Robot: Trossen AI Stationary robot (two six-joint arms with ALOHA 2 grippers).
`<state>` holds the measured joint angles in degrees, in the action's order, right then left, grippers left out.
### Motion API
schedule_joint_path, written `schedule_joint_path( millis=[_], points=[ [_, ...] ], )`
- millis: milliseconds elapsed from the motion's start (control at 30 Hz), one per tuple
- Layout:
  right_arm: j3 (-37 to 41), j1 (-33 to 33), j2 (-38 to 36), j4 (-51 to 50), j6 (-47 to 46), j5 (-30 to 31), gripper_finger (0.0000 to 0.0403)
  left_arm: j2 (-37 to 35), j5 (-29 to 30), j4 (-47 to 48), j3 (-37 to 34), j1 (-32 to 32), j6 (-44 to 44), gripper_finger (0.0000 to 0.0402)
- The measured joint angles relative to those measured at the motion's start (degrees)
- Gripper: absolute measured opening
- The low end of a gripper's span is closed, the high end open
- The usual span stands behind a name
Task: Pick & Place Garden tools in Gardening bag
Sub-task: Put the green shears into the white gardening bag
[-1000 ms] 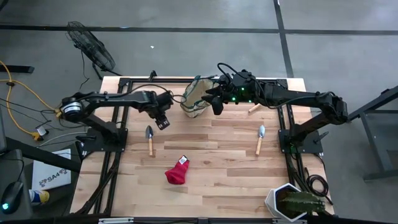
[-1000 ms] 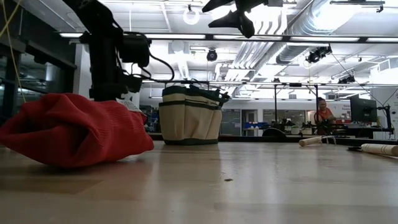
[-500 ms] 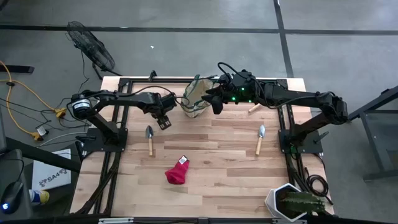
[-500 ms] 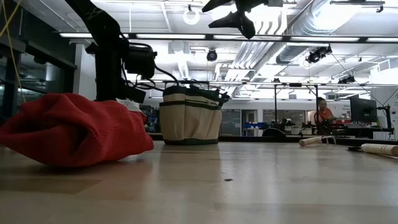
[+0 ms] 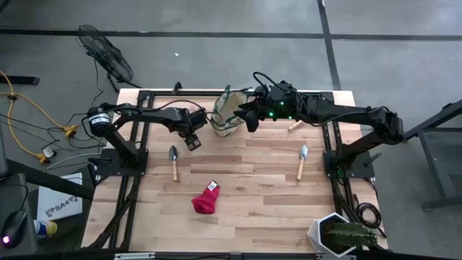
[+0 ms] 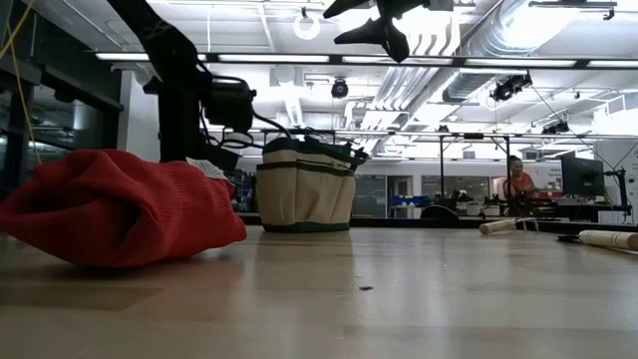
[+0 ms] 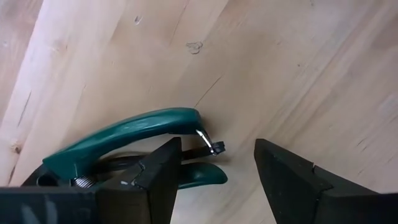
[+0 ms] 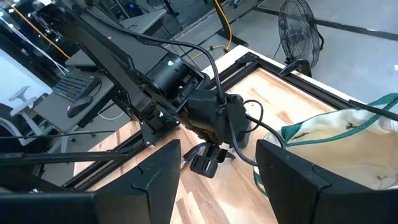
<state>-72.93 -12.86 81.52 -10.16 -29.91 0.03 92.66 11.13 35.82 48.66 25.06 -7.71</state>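
The teal-handled pruning shears will stay closed as I pick them up and carry them to the bag, because a small wire catch joins their handle ends.
My left gripper is open, low over the table just left of the tan gardening bag. In its wrist view, teal-handled pruning shears lie on the wood. One handle passes behind one finger and the other handle's tip shows in the gap. My right gripper is open and empty, high above the bag's right side. The bag stands upright on its base. Two wooden-handled trowels and a red fabric piece lie flat on the table. My left gripper comes at the shears from above with one finger over their handles near the free ends. The finger hides the place, so I cannot tell whether it touches them. The shears lie on the table.
Another wooden-handled tool lies right of the bag. A spiky green plant in a white hexagonal pot stands at the near right corner. Black frame rails run along both table sides. Bare wood lies between the trowels.
My left gripper has gone a little toward the bag and downward, staying open. My right gripper and the bag have kept still.
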Motion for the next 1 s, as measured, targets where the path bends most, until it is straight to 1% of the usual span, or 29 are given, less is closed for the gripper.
schedule_joint_path(
  millis=[67, 233, 300, 467, 767, 1000],
  points=[
    [0.0, 0.0, 0.0, 0.0, -0.4, 0.0, 0.02, 0.0, -0.9, 0.0, 0.0, 0.8, 0.0, 0.0202],
    [0.0, 0.0, 0.0, 0.0, -0.5, 0.0, 0.02, 0.1, -5.7, 0.2, 0.0, 3.8, 0.2, 0.0201],
    [0.0, 0.0, 0.0, 0.0, -0.5, 0.0, 0.02, 0.1, -6.6, 0.3, 0.0, 4.5, 0.1, 0.0193],
    [0.0, 0.0, 0.0, 0.1, -0.5, 0.0, 0.02, 0.1, -8.7, 1.1, -0.1, 5.3, 0.0, 0.0148],
    [0.0, 0.0, 0.0, 0.1, -0.5, 0.0, 0.02, 0.2, -9.1, 3.1, -0.1, 5.3, -0.5, 0.0066],
    [0.0, 0.1, 0.0, 0.1, -0.5, 0.0, 0.02, 0.2, -12.6, 4.8, -0.1, 5.4, -1.1, 0.0009]
  ],
)
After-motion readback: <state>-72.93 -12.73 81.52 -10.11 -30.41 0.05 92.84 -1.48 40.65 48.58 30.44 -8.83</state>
